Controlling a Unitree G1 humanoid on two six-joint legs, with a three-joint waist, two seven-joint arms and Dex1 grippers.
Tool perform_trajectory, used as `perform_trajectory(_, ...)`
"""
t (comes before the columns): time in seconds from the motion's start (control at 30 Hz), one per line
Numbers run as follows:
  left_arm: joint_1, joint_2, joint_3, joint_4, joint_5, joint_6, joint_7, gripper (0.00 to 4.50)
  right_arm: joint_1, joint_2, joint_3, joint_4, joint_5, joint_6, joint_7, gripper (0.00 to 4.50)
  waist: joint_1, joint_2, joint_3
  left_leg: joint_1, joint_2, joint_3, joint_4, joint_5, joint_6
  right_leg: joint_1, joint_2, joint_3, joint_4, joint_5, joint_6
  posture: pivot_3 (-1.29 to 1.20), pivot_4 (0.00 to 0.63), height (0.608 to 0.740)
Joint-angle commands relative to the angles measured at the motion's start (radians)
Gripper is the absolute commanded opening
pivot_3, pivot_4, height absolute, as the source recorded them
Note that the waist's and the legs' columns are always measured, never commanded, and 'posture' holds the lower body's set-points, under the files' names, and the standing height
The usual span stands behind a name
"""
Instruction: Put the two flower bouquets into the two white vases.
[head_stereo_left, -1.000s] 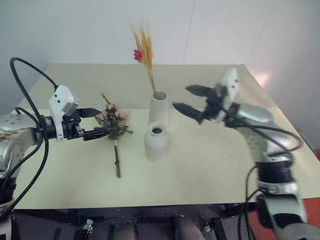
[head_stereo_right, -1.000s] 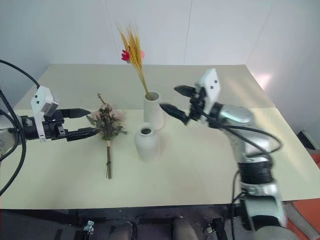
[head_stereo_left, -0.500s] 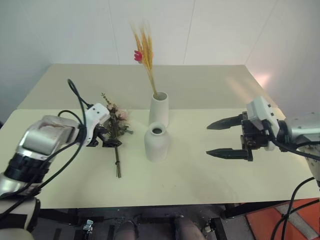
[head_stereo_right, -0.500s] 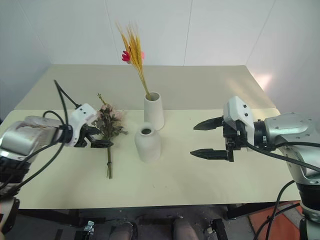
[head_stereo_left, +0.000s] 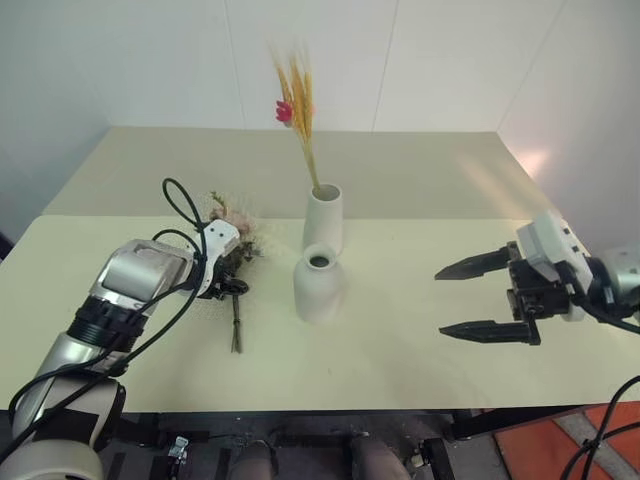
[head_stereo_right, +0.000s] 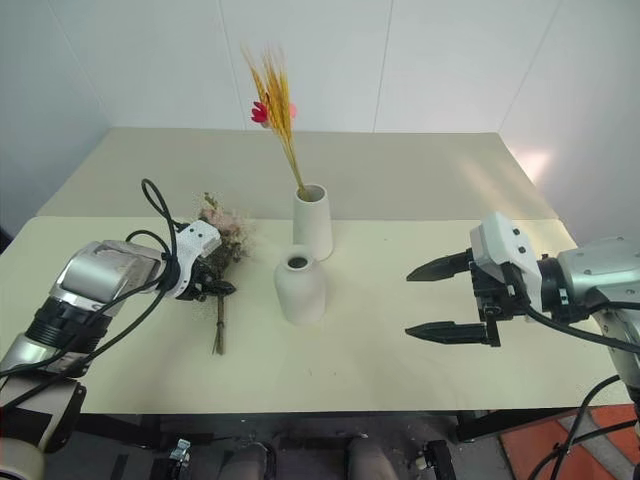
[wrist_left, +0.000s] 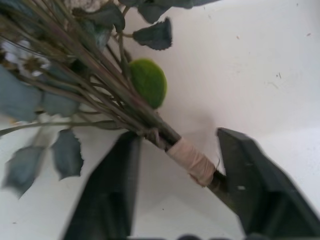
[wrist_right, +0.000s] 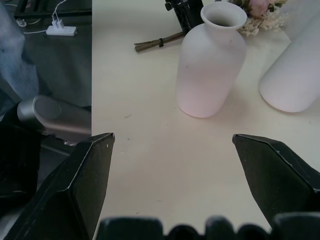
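The pink rose bouquet will come up as one bundle and keep its blooms up when I lift it, because tape (wrist_left: 192, 161) holds the straight stems together.
The bushy pink rose bouquet (head_stereo_left: 236, 222) lies flat on the table, left of the vases, with its stems (head_stereo_left: 236, 328) pointing toward the front edge. My left gripper (head_stereo_left: 230, 284) is down over its taped stem (wrist_left: 192, 161). The two fingers straddle the stem with gaps showing, but it is closing. The orange-yellow sprig (head_stereo_left: 297, 100) stands in the tall white vase (head_stereo_left: 323, 215). The shorter, narrow-necked white vase (head_stereo_left: 318, 286) stands just in front of it, holding nothing. My right gripper (head_stereo_left: 439, 301) hovers wide open to the right of the vases, fingers pointing at them.
The pale table (head_stereo_left: 420, 170) has a seam running across its middle. Bare surface lies between the short vase and my right gripper. A white wall stands behind the table. In the right wrist view a power strip (wrist_right: 60, 30) lies on the dark floor past the table's edge.
My left gripper has swung down over the rose bouquet's stem and its fingers have narrowed around it. My right gripper has drawn back to the right, away from the vases, still open.
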Motion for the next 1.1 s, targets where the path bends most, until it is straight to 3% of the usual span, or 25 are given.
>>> perform_trajectory(0.03,-0.011,0.02,0.053,-0.016,0.006,0.0,0.01,1.32,0.009,-0.025,-0.061,-0.022,0.019,-0.02,0.006,4.5,0.001,0.0,0.0,0.0,0.0,0.0,0.0,0.0,0.0,0.0,0.0,0.0,0.0,0.0,0.0,0.0,0.15,0.74)
perform_trajectory(0.17,0.005,0.016,0.082,-0.03,-0.002,-0.012,0.017,0.09,0.017,-0.027,-0.071,-0.027,0.023,-0.023,0.004,4.5,0.001,0.0,0.0,0.0,0.0,0.0,0.0,0.0,0.0,0.0,0.0,0.0,0.0,0.0,0.0,0.0,0.15,0.74)
perform_trajectory(0.27,0.035,0.022,0.153,-0.08,-0.035,-0.047,0.003,0.08,0.019,-0.026,-0.076,-0.027,0.027,-0.024,0.003,4.5,-0.002,0.0,0.0,0.0,0.0,0.0,0.0,0.0,0.0,0.0,0.0,0.0,0.0,0.0,0.0,0.0,0.15,0.74)
perform_trajectory(0.4,0.151,-0.023,0.442,-0.189,-0.123,-0.333,-0.003,0.08,0.044,-0.016,-0.08,-0.023,0.016,-0.04,0.0,4.5,0.0,0.0,0.0,0.0,0.0,0.0,0.0,0.0,0.0,0.0,0.0,0.0,0.0,0.0,0.0,0.0,0.15,0.74)
perform_trajectory(0.53,0.191,-0.082,0.606,-0.214,-0.221,-0.493,-0.029,0.08,0.065,-0.009,-0.077,-0.027,0.012,-0.055,-0.01,4.5,0.003,0.0,0.0,0.0,0.0,0.0,0.001,0.0,0.0,0.001,-0.001,0.0,0.0,0.0,0.0,0.0,0.15,0.74)
perform_trajectory(0.7,0.16,-0.174,0.753,-0.284,-0.468,-0.454,-0.013,0.08,0.069,0.001,-0.077,-0.031,0.024,-0.051,-0.03,4.5,0.007,0.0,0.0,0.003,0.0,0.0,0.003,0.0,0.0,0.005,-0.001,-0.001,-0.001,0.001,0.001,0.0,0.15,0.74)
perform_trajectory(0.77,0.122,-0.191,0.752,-0.309,-0.555,-0.421,-0.011,0.08,0.07,0.007,-0.076,-0.031,0.027,-0.049,-0.041,4.5,0.007,-0.001,0.0,0.003,0.0,0.0,0.003,0.0,0.0,0.005,-0.001,-0.001,-0.001,0.001,0.001,0.0,0.15,0.74)
perform_trajectory(1.1,0.006,-0.316,0.533,-0.32,-0.606,-0.484,-0.074,0.08,0.063,0.004,-0.072,-0.044,0.029,-0.039,-0.061,4.5,0.006,-0.001,0.0,0.005,-0.001,0.0,0.003,0.0,0.0,0.008,-0.001,0.0,-0.001,0.001,0.002,0.0,0.15,0.74)
